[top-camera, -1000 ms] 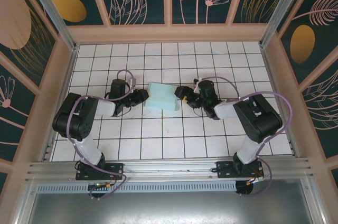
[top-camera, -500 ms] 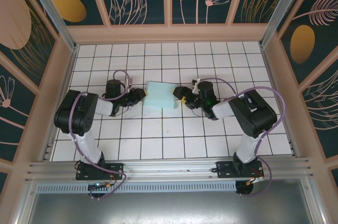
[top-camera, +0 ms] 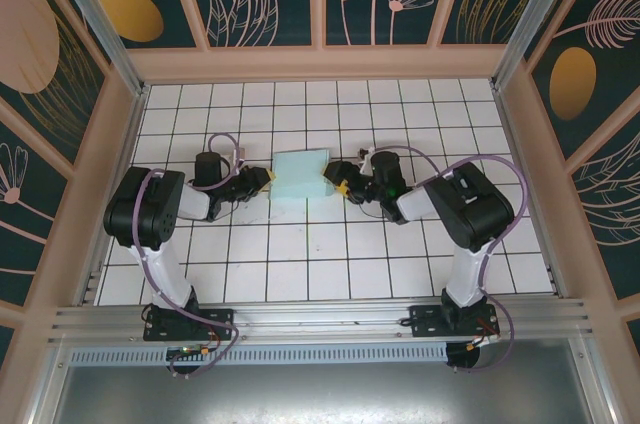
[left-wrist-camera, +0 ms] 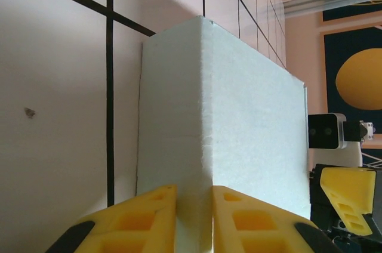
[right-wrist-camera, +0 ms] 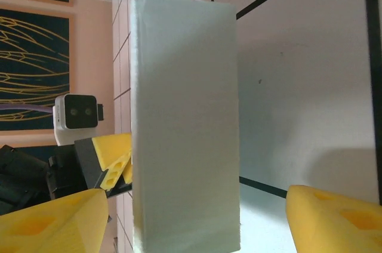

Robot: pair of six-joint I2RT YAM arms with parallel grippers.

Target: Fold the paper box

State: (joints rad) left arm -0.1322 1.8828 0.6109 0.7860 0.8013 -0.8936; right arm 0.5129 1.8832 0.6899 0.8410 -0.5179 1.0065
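Observation:
The nearly closed fingers of my left gripper touch the paper box at its corner edge (left-wrist-camera: 206, 145), so next my right gripper closes across the box's other end (right-wrist-camera: 188, 127) and lifts the box.
The paper box (top-camera: 300, 176) is a pale teal, folded rectangular block on the white tiles mid-table. My left gripper (top-camera: 265, 181) sits at its left end. In the left wrist view the two yellow fingers (left-wrist-camera: 152, 214) are in front of the box's (left-wrist-camera: 239, 116) end with nothing between them, so the gripper (left-wrist-camera: 194, 217) is nearly shut but does not hold the box. My right gripper (top-camera: 335, 182) is at the box's right end. It stands open (right-wrist-camera: 194, 202), with the box (right-wrist-camera: 185, 116) between its wide-set fingertips (right-wrist-camera: 71, 217) and a gap on each side.
The tiled table (top-camera: 300, 264) is ringed by pink walls (top-camera: 320, 64). An aluminium rail (top-camera: 320, 319) runs along the near edge over both arm bases. Open tiles lie in front of and behind the box.
The left jaws have narrowed beside the box's left end, without gripping it. The box has shifted slightly toward the back and turned a little, and both arms have followed it. The right jaws stay wide.

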